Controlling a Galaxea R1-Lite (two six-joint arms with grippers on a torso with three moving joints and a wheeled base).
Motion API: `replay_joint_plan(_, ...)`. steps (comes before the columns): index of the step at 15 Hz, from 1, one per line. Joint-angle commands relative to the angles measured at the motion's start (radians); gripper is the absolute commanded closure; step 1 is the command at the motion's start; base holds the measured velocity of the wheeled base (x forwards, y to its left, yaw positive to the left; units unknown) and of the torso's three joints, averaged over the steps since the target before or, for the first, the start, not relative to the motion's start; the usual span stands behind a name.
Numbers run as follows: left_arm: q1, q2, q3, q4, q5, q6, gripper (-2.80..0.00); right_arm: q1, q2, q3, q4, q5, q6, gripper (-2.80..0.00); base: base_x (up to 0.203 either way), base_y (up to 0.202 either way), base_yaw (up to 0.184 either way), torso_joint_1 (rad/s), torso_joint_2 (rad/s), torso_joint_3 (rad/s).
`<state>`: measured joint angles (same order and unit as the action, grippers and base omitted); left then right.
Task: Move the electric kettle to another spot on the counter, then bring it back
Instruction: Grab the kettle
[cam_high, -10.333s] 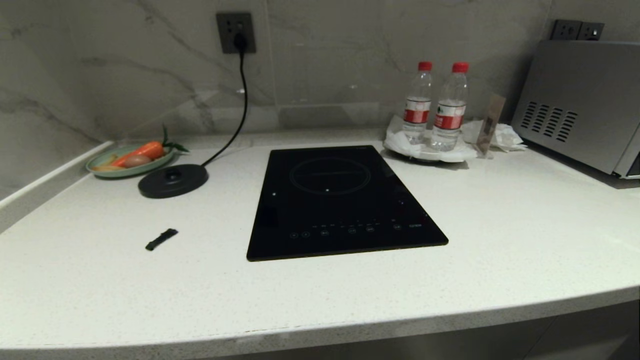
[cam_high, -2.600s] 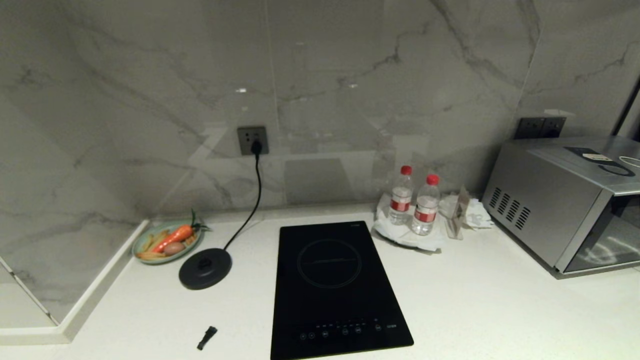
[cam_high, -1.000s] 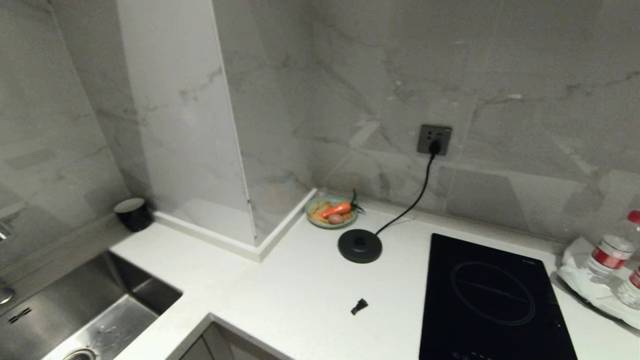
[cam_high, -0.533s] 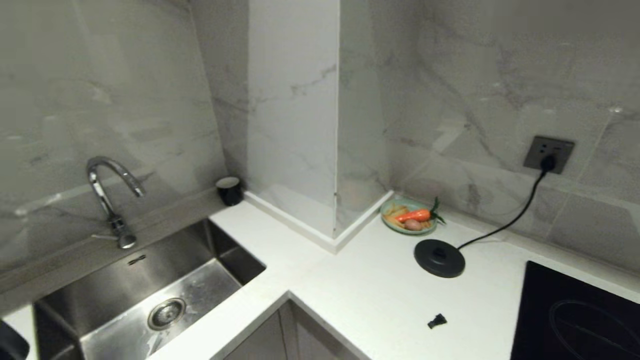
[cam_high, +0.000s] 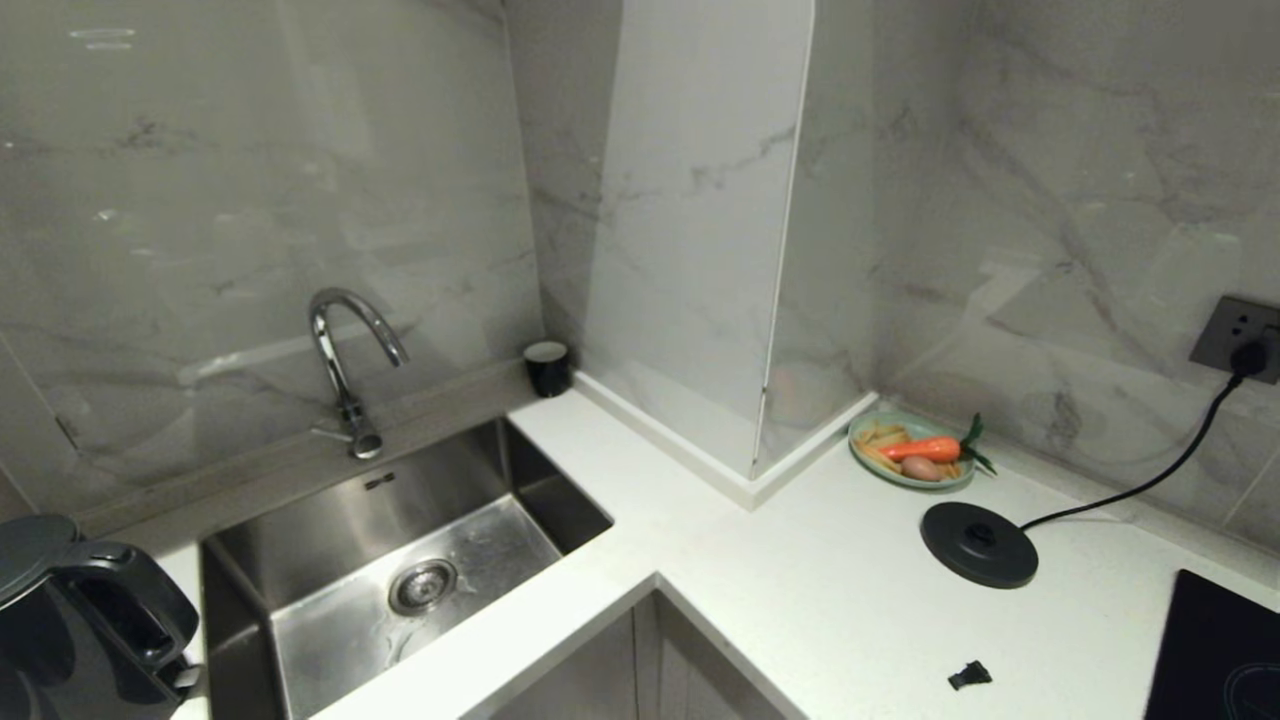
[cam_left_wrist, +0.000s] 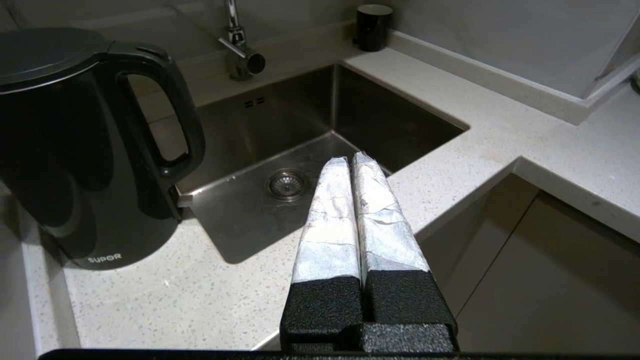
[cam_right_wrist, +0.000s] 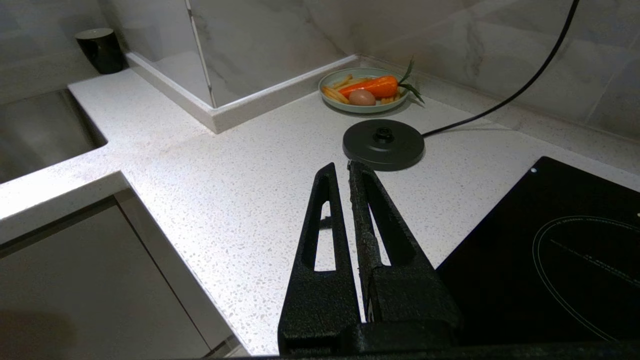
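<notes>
The robot's left gripper is closed and points over the sink, past the kettle, so it should open, tip down and bring its fingers around the kettle's handle.
The electric kettle is black with a flat lid and loop handle. It stands upright on the white speckled counter at the sink's left side, in the head view's bottom left corner. In the left wrist view the kettle is off to one side of my left gripper, apart from it. That gripper is shut and empty, its foil-wrapped fingers pressed together over the sink edge. My right gripper is shut and empty above the counter, short of the round black base disc. Neither arm shows in the head view.
A steel sink with a curved tap takes up the counter's left part. A small black cup stands by a marble pillar. A green plate of vegetables, the corded base disc, a small black piece and the hob corner lie right.
The whole view has swung left: the hob and bottles slid off to the right, and the sink, tap and kettle have come into view. Nothing on the counter has moved.
</notes>
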<state>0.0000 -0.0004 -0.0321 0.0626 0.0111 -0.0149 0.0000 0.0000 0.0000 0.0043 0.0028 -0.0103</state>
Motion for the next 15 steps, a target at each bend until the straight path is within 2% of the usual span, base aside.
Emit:
replay_joint_plan(1,0.0,0.0,0.0,0.0,0.001,0.001,0.0,0.0,0.0,0.0,0.0,0.0,0.0,0.0,0.0,0.0,0.0,0.0,0.0,0.0)
replay_joint_plan(4,0.002,0.002,-0.019,0.023,0.01,0.005,0.0,0.0,0.0,0.0,0.0,0.0,0.0,0.0,0.0,0.0,0.0,0.0,0.0,0.0)
replay_joint_plan(6,0.001,0.065,-0.136,0.067,0.02,-0.002,0.0,0.0,0.0,0.0,0.0,0.0,0.0,0.0,0.0,0.0,0.0,0.0,0.0,0.0)
replay_joint_plan(9,0.0,0.366,-0.338,0.099,0.026,-0.025,0.0,0.0,0.0,0.001,0.0,0.0,0.0,0.0,0.0,0.0,0.0,0.0,0.0,0.0)
replay_joint_plan(11,0.01,0.591,-0.432,0.111,0.038,-0.033,0.0,0.0,0.0,0.0,0.0,0.0,0.001,0.0,0.0,0.0,0.0,0.0,0.0,0.0)
replay_joint_plan(15,0.029,0.974,-0.499,0.122,0.112,-0.042,0.0,0.0,0.0,0.0,0.0,0.0,0.001,0.0,0.0,0.0,0.0,0.0,0.0,0.0)
